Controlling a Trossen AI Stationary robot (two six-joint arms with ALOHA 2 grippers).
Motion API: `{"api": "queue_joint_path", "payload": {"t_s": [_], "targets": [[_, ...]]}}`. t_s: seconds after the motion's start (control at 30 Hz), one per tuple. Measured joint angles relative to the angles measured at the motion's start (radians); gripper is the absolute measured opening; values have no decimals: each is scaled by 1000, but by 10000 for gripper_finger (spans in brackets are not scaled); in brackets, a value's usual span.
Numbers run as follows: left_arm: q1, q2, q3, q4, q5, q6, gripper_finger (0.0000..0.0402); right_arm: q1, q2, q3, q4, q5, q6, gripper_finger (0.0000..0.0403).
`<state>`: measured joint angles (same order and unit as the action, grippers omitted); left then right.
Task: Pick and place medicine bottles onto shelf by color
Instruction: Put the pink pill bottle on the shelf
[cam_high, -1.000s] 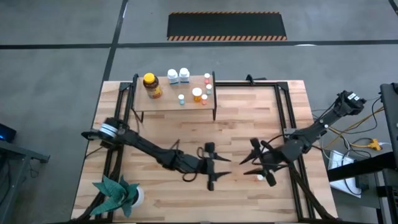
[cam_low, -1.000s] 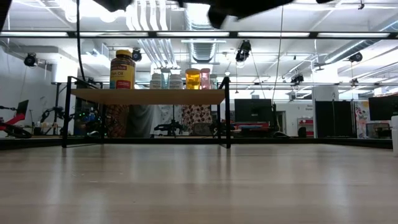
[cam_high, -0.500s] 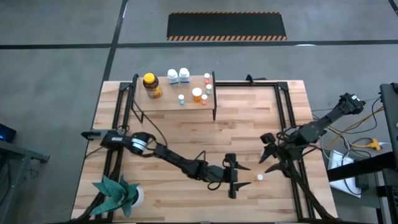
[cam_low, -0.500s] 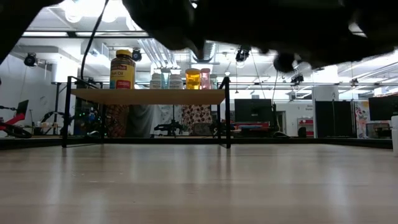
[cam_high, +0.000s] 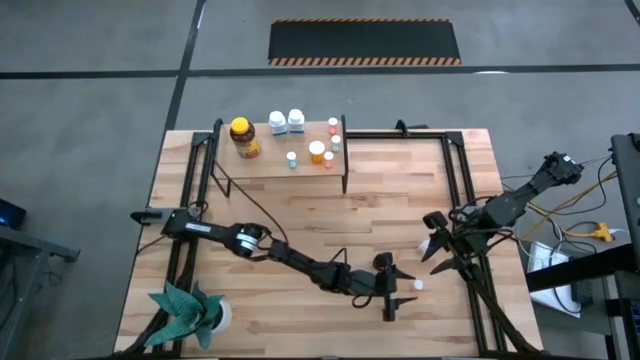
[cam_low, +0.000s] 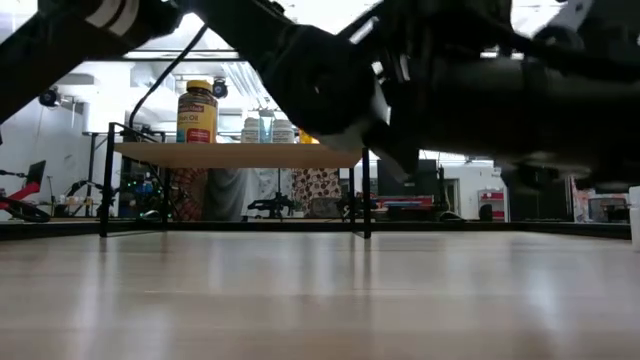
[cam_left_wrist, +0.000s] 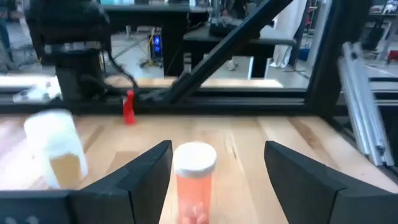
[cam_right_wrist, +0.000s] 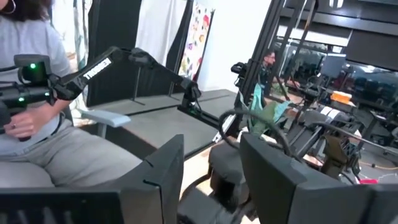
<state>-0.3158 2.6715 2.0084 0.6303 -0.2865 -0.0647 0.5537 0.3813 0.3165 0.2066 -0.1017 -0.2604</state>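
Next, my left gripper closes around the pink bottle (cam_high: 418, 284) and takes it over to the shelf (cam_high: 275, 160), because the shelf is far from my right gripper.
A small pink bottle with a white cap (cam_left_wrist: 194, 180) stands upright on the wooden table, near its right front; in the high view it shows as a white dot (cam_high: 418, 285). My left gripper (cam_high: 402, 288) is open, reaching level from the table's left, one finger (cam_left_wrist: 146, 177) on each side of the bottle with a gap on both sides. My right gripper (cam_high: 438, 250) is open and empty just beyond, toward the right edge. The shelf (cam_high: 280, 162) stands at the far left and carries an amber jar (cam_high: 243, 137) and several small bottles (cam_high: 318, 150).
A blurred white bottle (cam_left_wrist: 55, 149) stands on the table a little to the far side of the pink one. A green plant in a white pot (cam_high: 190, 310) sits at the near left corner. Black frame rails (cam_high: 465, 190) run along the table's sides. A person (cam_right_wrist: 43, 93) sits at the table's near side.
My left gripper has reached toward the table's right and near edge until its open fingers stand on either side of the pink bottle. My right gripper has drawn back from over that bottle toward the right edge. The bottle has stayed in place.
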Motion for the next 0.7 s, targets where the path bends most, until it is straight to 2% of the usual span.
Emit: {"api": "queue_joint_path", "payload": {"t_s": [0.17,0.3,0.7], "targets": [[9,25,26,-40,-2,-16,239,0,2,0,-3,2,-12,143],[24,44,22,-46,2,-107,239,0,-1,0,-3,36,-20,143],[40,91,91,-31,101,-116,239,0,-1,1,-12,56,-32,137]]}}
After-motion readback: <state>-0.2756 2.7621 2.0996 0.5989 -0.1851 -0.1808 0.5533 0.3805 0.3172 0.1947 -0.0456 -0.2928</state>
